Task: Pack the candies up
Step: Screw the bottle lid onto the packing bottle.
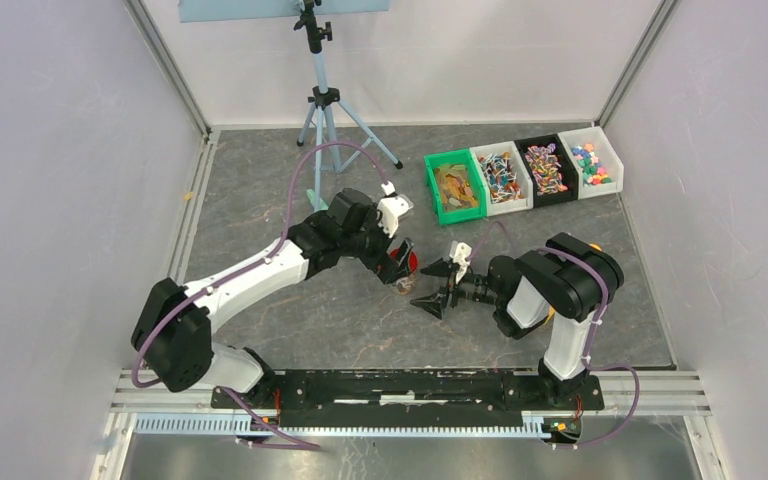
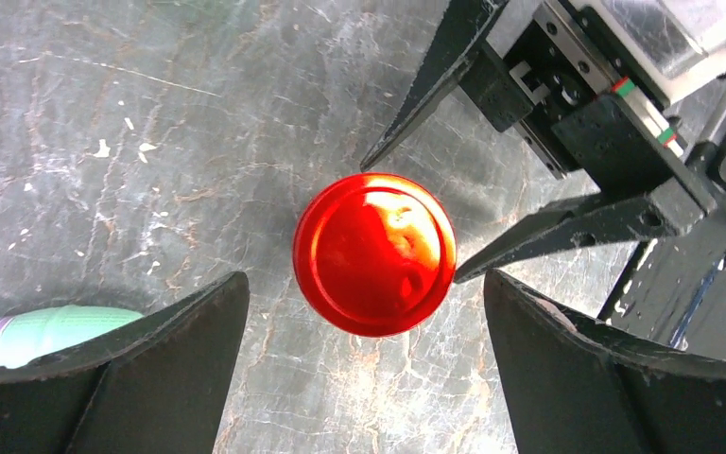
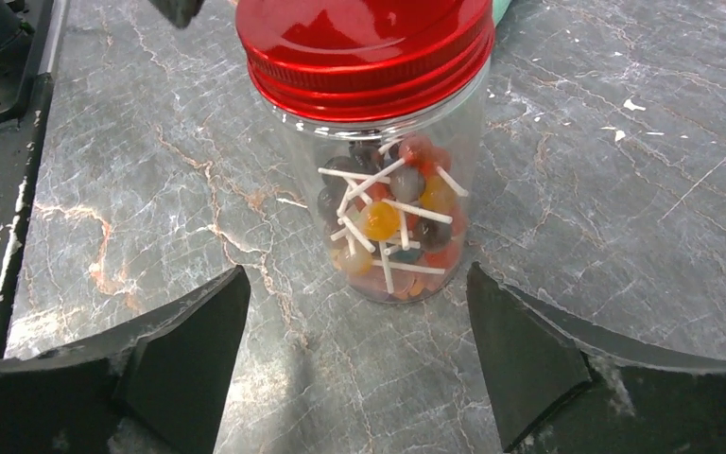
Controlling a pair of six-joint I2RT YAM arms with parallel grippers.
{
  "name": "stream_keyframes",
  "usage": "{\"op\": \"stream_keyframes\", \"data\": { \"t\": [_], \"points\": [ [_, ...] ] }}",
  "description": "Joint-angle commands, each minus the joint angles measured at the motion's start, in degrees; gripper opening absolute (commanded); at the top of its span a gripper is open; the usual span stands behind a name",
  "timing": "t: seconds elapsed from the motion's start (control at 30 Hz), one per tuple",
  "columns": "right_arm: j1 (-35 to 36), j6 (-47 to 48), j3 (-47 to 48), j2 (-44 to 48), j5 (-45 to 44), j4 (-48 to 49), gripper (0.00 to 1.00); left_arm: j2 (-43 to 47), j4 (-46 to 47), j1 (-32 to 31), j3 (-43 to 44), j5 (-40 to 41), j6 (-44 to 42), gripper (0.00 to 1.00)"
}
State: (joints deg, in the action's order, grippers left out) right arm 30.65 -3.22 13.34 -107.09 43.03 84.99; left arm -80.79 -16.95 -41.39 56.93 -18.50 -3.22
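Note:
The jar (image 3: 389,222) stands free in front of my right gripper's open fingers. My right gripper should hold the jar's glass steady before my left gripper turns the red lid (image 2: 375,255).
A clear jar (image 3: 388,222) stands upright on the grey table with a red screw lid (image 3: 369,47) on it. Inside lie the candies (image 3: 383,219), small round sweets on white sticks in mixed colours. From above, the red lid (image 2: 374,253) shows as a disc. My left gripper (image 2: 364,279) hangs over the lid, open and wider than it, touching nothing. My right gripper (image 3: 354,274) sits low just to the right of the jar, open, its fingers apart from the glass. In the top view the jar's lid (image 1: 401,262) lies between the left gripper (image 1: 397,250) and the right gripper (image 1: 438,287).
Four bins stand in a row at the back right: a green bin (image 1: 440,205), a white bin (image 1: 480,155), a black bin (image 1: 526,146) and a white bin (image 1: 610,150), all holding loose sweets. A tripod (image 1: 322,100) stands at the back. A pale green object (image 2: 38,333) lies beside the jar.

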Motion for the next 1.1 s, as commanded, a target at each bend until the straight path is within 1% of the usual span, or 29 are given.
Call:
{"op": "stream_keyframes", "data": {
  "t": [0.0, 0.07, 0.17, 0.2, 0.27, 0.37, 0.43, 0.5, 0.63, 0.73, 0.9, 1.07],
  "points": [
    [1.3, -0.3, 1.5, -0.1, -3.2, 25.6, 0.92, 2.7, 2.1, -0.3, 0.3, 7.4, 5.8, 1.0],
    [2.0, 0.0, 2.0, -0.1, -5.1, 25.5, 0.92, 3.4, 3.2, -0.7, 0.1, 12.1, 7.4, 1.0],
    [3.3, -0.2, 3.3, -0.6, -7.0, 24.3, 0.93, 4.9, 6.3, -1.8, -0.9, 18.2, 11.1, 0.97],
    [3.8, -0.2, 3.7, -0.8, -8.0, 24.1, 0.93, 5.0, 6.4, -2.3, -0.8, 21.5, 12.5, 0.96],
    [5.0, 0.2, 4.2, -0.8, -11.3, 22.7, 0.93, 4.5, 5.5, -3.1, 0.2, 24.2, 14.4, 0.96],
    [6.8, 1.7, 4.7, -0.6, -15.7, 19.6, 0.93, 3.1, 3.5, -4.7, 1.6, 25.0, 15.3, 0.99],
    [7.8, 2.8, 5.0, -0.7, -17.1, 18.7, 0.93, 2.5, 3.3, -6.0, 1.7, 24.8, 15.6, 1.0],
    [8.5, 3.5, 4.8, -1.0, -18.3, 19.0, 0.93, 1.5, 3.1, -7.4, 2.2, 26.6, 15.8, 1.0],
    [9.0, 4.4, 4.4, -1.6, -19.1, 20.3, 0.88, -0.7, 2.9, -9.6, 3.7, 28.6, 16.0, 1.0],
    [9.2, 4.6, 4.6, -1.6, -19.1, 20.0, 0.87, -2.4, 2.2, -10.9, 4.7, 29.8, 16.4, 1.0],
    [9.2, 4.8, 4.5, -1.5, -19.1, 20.0, 0.85, -3.3, 1.5, -11.8, 4.6, 32.2, 16.6, 0.96],
    [9.4, 5.0, 4.4, -1.5, -19.0, 20.0, 0.82, -3.5, 1.5, -11.8, 4.2, 31.5, 16.7, 0.93]
  ]
}}
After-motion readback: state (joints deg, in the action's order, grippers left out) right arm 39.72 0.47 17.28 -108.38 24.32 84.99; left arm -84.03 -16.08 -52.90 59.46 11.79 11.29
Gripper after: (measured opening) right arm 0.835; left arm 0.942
